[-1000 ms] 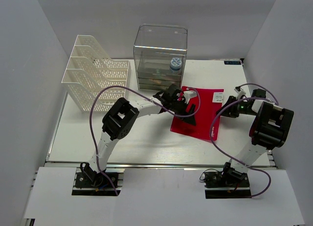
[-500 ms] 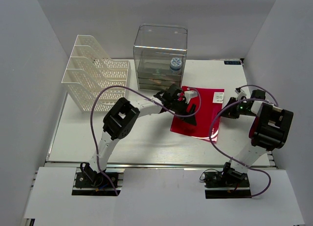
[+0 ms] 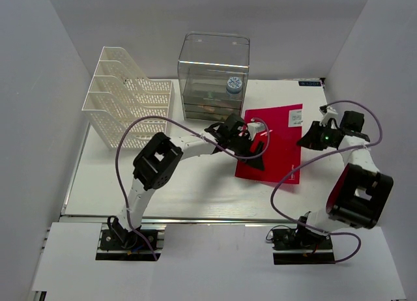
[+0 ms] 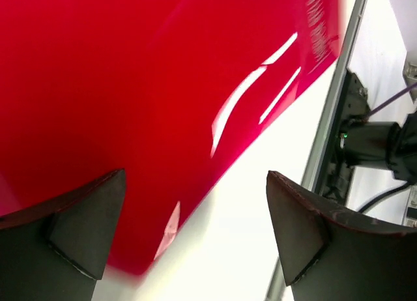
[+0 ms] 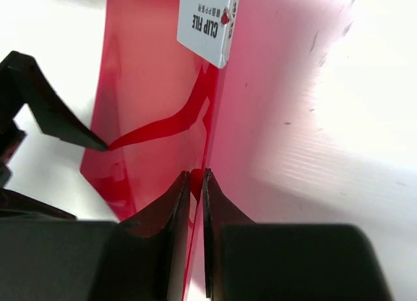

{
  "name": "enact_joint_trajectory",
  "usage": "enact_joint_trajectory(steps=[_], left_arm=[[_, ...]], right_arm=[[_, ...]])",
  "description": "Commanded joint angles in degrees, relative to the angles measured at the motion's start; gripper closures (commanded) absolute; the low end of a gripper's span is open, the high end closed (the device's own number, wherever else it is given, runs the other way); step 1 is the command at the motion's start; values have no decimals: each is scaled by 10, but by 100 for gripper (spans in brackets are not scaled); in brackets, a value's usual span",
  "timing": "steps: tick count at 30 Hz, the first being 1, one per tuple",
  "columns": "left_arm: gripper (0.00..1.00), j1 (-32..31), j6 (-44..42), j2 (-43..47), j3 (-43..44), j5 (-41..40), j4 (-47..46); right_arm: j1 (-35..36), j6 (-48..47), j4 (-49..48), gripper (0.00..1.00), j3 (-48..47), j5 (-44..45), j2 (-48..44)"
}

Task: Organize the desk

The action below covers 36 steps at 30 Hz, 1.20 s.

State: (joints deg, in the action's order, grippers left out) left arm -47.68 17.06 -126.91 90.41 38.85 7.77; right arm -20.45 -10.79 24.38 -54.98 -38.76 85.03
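Note:
My left gripper's open fingers are above the red clip file's flat cover (image 3: 276,156), so my left gripper should move back to the file's edge (image 3: 237,171) that faces the rack.
A red clip file (image 3: 277,144) lies on the white desk (image 3: 163,184), right of centre. My right gripper (image 3: 310,140) is shut on the file's right edge; in the right wrist view the two jaws pinch the thin red cover (image 5: 156,99) between them (image 5: 197,178), and a white "CLIP FILE" label (image 5: 207,21) shows above. My left gripper (image 3: 255,152) is open over the file's left near corner. In the left wrist view its fingertips (image 4: 98,216) straddle the red corner (image 4: 163,86) and bare desk (image 4: 247,249), gripping nothing.
A white mesh file rack (image 3: 127,105) stands at the back left. A clear plastic drawer box (image 3: 214,70) stands at the back centre with a small blue-and-white item (image 3: 233,86) by its front. The desk's right edge (image 3: 352,184) is close to the right arm.
The red file has shifted to the right and slightly away, pulled by the right gripper. The right arm's elbow has swung toward the near side of the desk. The left gripper has followed a little to the right.

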Motion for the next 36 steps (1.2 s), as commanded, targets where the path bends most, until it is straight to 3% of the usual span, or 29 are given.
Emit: enact_joint_trajectory(steps=[1, 9, 20, 36], left_arm=[[2, 6, 16, 113, -27, -25, -5], [2, 29, 17, 192, -119, -104, -35], [2, 41, 117, 123, -175, -29, -159], [2, 29, 171, 149, -219, -75, -36]], right_arm=[[-9, -56, 28, 100, -38, 9, -67], [-16, -108, 56, 100, -10, 32, -151], [-20, -172, 109, 100, -6, 33, -200], [-17, -199, 98, 100, 34, 65, -73]])
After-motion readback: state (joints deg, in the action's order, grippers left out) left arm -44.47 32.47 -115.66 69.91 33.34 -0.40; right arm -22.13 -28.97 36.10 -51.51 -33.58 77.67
